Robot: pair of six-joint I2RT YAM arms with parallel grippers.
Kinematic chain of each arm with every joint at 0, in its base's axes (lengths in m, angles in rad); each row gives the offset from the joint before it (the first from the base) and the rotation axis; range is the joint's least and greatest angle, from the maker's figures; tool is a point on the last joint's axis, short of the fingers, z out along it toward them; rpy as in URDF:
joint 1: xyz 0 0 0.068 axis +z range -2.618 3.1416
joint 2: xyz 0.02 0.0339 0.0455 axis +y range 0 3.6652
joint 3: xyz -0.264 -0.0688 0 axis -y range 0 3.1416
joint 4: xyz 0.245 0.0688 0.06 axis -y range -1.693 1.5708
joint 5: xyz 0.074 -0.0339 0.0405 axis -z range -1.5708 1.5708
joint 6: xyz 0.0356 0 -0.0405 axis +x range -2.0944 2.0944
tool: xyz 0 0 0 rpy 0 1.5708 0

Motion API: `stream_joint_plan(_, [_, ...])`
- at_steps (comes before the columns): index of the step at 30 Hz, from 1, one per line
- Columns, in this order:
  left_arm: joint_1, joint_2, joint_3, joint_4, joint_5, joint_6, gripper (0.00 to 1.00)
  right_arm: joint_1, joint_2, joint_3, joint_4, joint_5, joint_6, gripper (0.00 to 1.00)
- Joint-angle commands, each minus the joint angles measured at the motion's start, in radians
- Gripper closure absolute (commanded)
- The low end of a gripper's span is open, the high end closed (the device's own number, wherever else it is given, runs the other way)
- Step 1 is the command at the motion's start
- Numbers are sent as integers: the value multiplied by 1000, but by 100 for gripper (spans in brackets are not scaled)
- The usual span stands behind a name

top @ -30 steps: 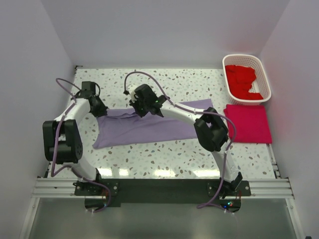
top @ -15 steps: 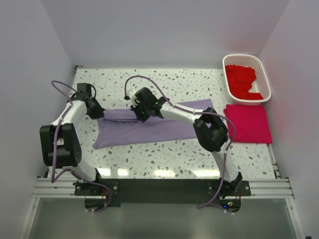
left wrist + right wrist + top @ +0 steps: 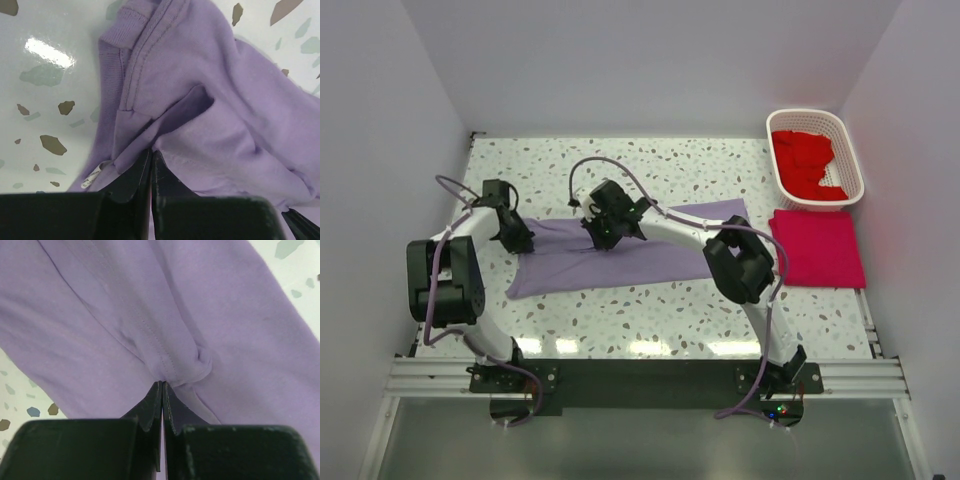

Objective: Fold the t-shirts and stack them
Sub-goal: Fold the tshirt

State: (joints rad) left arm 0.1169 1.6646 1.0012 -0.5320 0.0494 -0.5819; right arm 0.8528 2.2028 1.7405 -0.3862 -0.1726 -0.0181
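Observation:
The lavender t-shirt (image 3: 655, 263) is lying crosswise to my arms. Next, my left gripper should let go of it, then grab it again near its collar label (image 3: 93, 176) and help turn it lengthwise before any more folding.
A pale lavender t-shirt (image 3: 620, 258) lies as a long band across the middle of the table. My left gripper (image 3: 520, 242) is shut on the lavender t-shirt (image 3: 200, 100) at its left end, near the collar and a white label (image 3: 92, 176). My right gripper (image 3: 600, 235) is shut on the tip of a folded-over flap of the lavender t-shirt (image 3: 125, 315), midway across the shirt. A crimson-pink t-shirt (image 3: 817, 247) lies folded flat at the right. Bright red t-shirts (image 3: 804, 163) fill the basket.
A white lattice basket (image 3: 850, 150) stands at the back right corner, just behind the folded pink shirt. White walls close in the speckled table (image 3: 650, 165) on three sides. The arms' black base rail (image 3: 640, 382) runs along the near edge.
My left gripper has moved a little right and toward the near edge, drawing the shirt's left end with it. The right gripper has barely shifted.

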Motion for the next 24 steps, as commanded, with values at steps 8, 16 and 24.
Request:
stream_joint_plan(8, [9, -20, 22, 29, -43, 17, 76, 2, 8, 17, -54, 47, 61, 73])
stream_joint_plan(16, [-9, -158, 42, -8, -83, 24, 59, -20, -81, 27, -8, -50, 153, 71])
stream_joint_plan(24, [-85, -155, 10, 61, -56, 1, 73, -26, -14, 63, 118, -203, 277, 75])
